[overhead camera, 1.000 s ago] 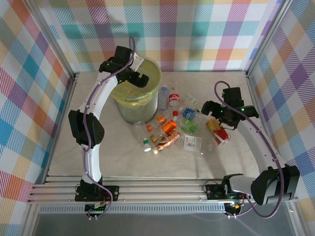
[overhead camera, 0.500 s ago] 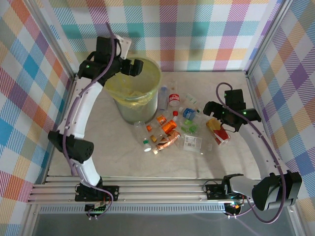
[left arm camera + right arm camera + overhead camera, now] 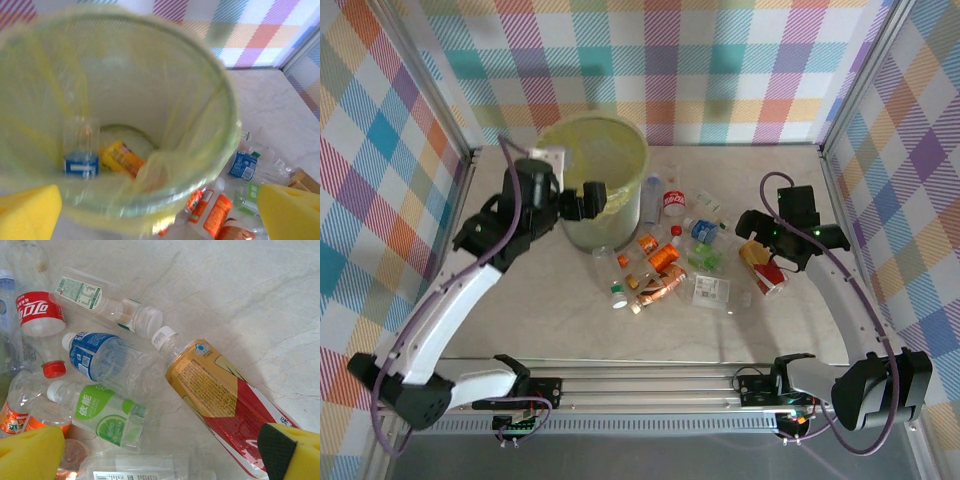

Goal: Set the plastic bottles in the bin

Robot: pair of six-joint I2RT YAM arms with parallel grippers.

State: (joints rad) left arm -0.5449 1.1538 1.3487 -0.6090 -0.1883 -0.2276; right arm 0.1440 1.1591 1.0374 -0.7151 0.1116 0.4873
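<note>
My left gripper should keep going down toward the bottle's body and close around it, as there is open space [image 3: 587, 287] beside the green-capped bottle at the edge of the pile.
The bin [image 3: 617, 150], tall, round and lined with a yellow bag, stands at the back left. Inside the bin [image 3: 210, 75] lie a blue-labelled bottle [image 3: 80, 161] and a yellow-labelled one [image 3: 122, 159]. My left gripper [image 3: 594, 200] hangs open at its near left side, its yellow pads [image 3: 27, 212] wide apart with nothing held. Several plastic bottles [image 3: 665, 260] lie scattered right of the bin. My right gripper [image 3: 772, 243] is open above a gold-and-red bottle [image 3: 220, 395], whose red end reaches one of its pads [image 3: 295, 452]. Blue [image 3: 107, 362] and green-labelled [image 3: 100, 412] bottles lie beside it.
A clear bottle [image 3: 652, 195] lies against the bin's right wall. A red-labelled cola bottle [image 3: 40, 312] and a white-capped one [image 3: 100, 297] lie behind the pile. Checked walls enclose the table on three sides. Bare tabletop [image 3: 800, 330] lies near the front right.
My left arm has swung from over the bin's open mouth up to its near left side. The right arm has barely moved.
</note>
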